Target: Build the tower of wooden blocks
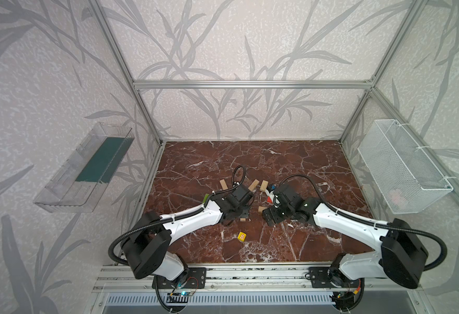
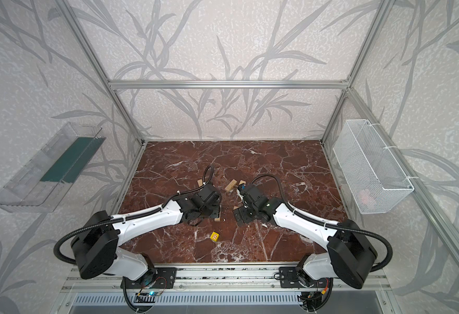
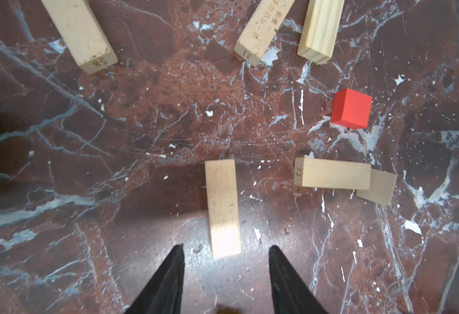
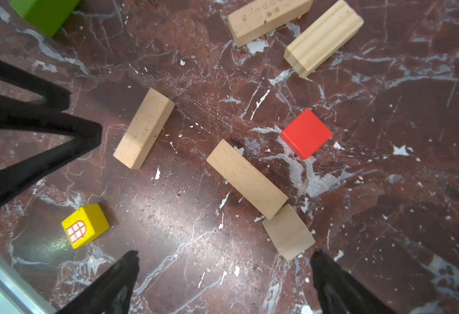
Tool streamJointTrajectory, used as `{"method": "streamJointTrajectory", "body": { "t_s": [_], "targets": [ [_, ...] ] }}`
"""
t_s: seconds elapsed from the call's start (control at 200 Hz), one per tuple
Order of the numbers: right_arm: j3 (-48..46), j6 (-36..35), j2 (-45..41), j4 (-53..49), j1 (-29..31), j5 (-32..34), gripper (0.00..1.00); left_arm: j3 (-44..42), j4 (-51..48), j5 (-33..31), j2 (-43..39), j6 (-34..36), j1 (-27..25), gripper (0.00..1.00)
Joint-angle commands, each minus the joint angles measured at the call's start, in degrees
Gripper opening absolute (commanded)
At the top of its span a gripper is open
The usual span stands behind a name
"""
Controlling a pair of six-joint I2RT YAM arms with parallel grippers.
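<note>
The pale bar (image 3: 332, 173) next to the wedge points crosswise to the bar at my left gripper (image 3: 222, 207), so my right gripper should turn the pale bar until the two are parallel.
All the wood blocks lie loose on the marble table (image 1: 291, 163); the tower is out of view. My left gripper (image 3: 227, 246) is open and empty, and one end of a pale bar (image 3: 223, 208) lies just at its fingertips. Another pale bar (image 4: 246, 179) touches the pale wedge (image 4: 288, 232) beside the red cube (image 4: 305, 133). My right gripper (image 4: 225, 261) hangs wide open and empty, with the wedge by one fingertip. The yellow cube (image 1: 242, 236) sits alone nearer the front. The green bar (image 4: 43, 11) and three more pale bars (image 3: 79, 32) (image 3: 263, 27) (image 3: 320, 27) lie farther back.
A clear plastic bin (image 1: 84, 168) hangs on the left wall and a white mesh basket (image 1: 402, 168) on the right wall. An aluminium rail (image 1: 250, 274) runs along the table's front edge. Both arms meet near the table's middle.
</note>
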Motion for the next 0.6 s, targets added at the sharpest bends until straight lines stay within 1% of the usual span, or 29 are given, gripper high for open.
{"method": "streamJointTrajectory", "body": {
  "t_s": [0.0, 0.215, 0.295, 0.395, 0.5, 0.6],
  "targets": [
    [4.42, -2.82, 4.08, -3.32, -0.28, 0.91, 0.92, -1.58, -0.03, -0.02, -2.74, 0.25, -0.22, 0.50],
    [11.38, -9.40, 12.83, -9.26, -0.76, 1.87, 0.82, -5.10, 1.39, -1.78, -6.86, -1.23, -0.13, 0.50],
    [12.35, -10.64, 14.74, -9.19, -0.85, 2.42, 0.78, -6.15, 1.88, -2.17, -8.33, -1.43, -0.04, 0.50],
    [14.76, -11.91, 16.76, -10.74, -1.17, 3.84, 0.75, -6.96, 1.80, -3.34, -9.87, -1.69, 0.21, 0.50],
    [17.29, -13.09, 20.25, -12.32, -1.47, 3.56, 0.70, -7.55, 1.84, -3.36, -10.76, -2.31, 0.35, 0.50],
    [18.11, -13.83, 21.83, -12.52, -1.47, 4.34, 0.67, -8.43, 2.64, -3.19, -11.64, -3.07, 0.47, 0.50]
  ]
}}
